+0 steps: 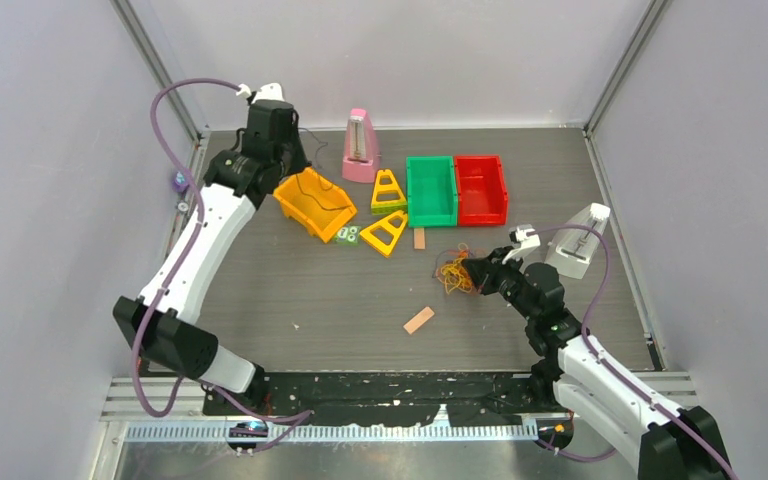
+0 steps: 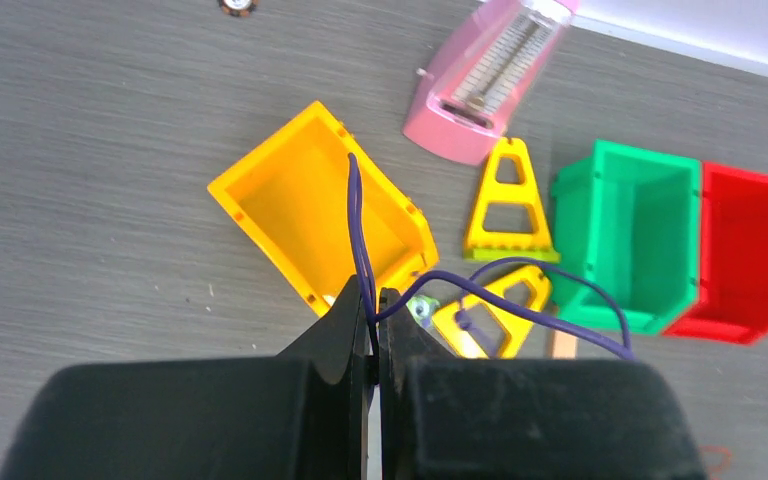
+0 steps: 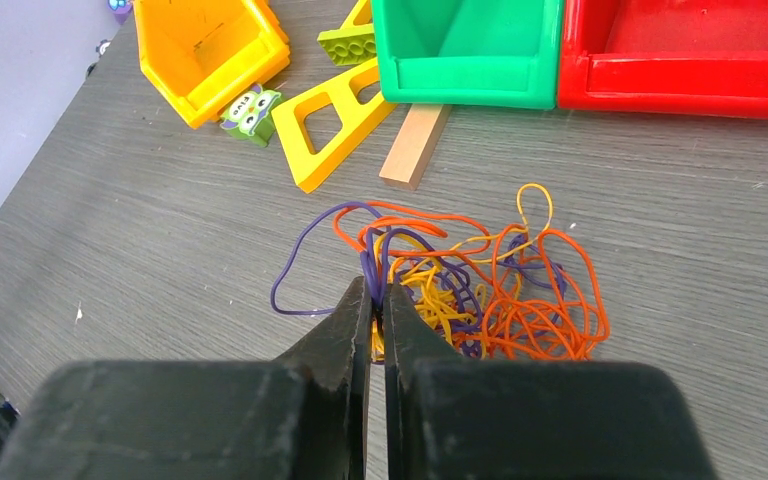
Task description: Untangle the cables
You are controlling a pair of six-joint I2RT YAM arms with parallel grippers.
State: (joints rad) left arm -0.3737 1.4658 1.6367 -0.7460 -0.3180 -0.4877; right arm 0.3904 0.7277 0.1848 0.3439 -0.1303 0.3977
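Note:
The purple cable point(image 2: 516, 305) is hanging free of the tangle, so my left gripper should go on lowering it toward the open yellow bin point(image 1: 317, 205) until the cable's loops get inside.
A tangle of thin yellow, orange-red and dark purple cables point(image 1: 454, 272) lies on the table right of centre; it also shows in the right wrist view point(image 3: 505, 290). My right gripper point(image 3: 376, 296) is low at the tangle's right edge, shut on purple strands of it point(image 3: 372, 262); it also shows in the top view point(image 1: 470, 271). My left gripper point(image 2: 375, 303) is shut on a separate purple cable point(image 2: 358, 215) and holds it above the yellow bin point(image 2: 290, 215) at the back left. That cable loops out to the right point(image 2: 560, 285). The left gripper also shows in the top view point(image 1: 288, 163).
A pink metronome point(image 1: 360, 147), green bin point(image 1: 431, 190) and red bin point(image 1: 481, 188) stand at the back. Two yellow triangular frames point(image 1: 387, 212), a small green brick point(image 1: 348, 235) and wooden blocks point(image 1: 419, 320) lie mid-table. A white metronome point(image 1: 580, 240) stands right.

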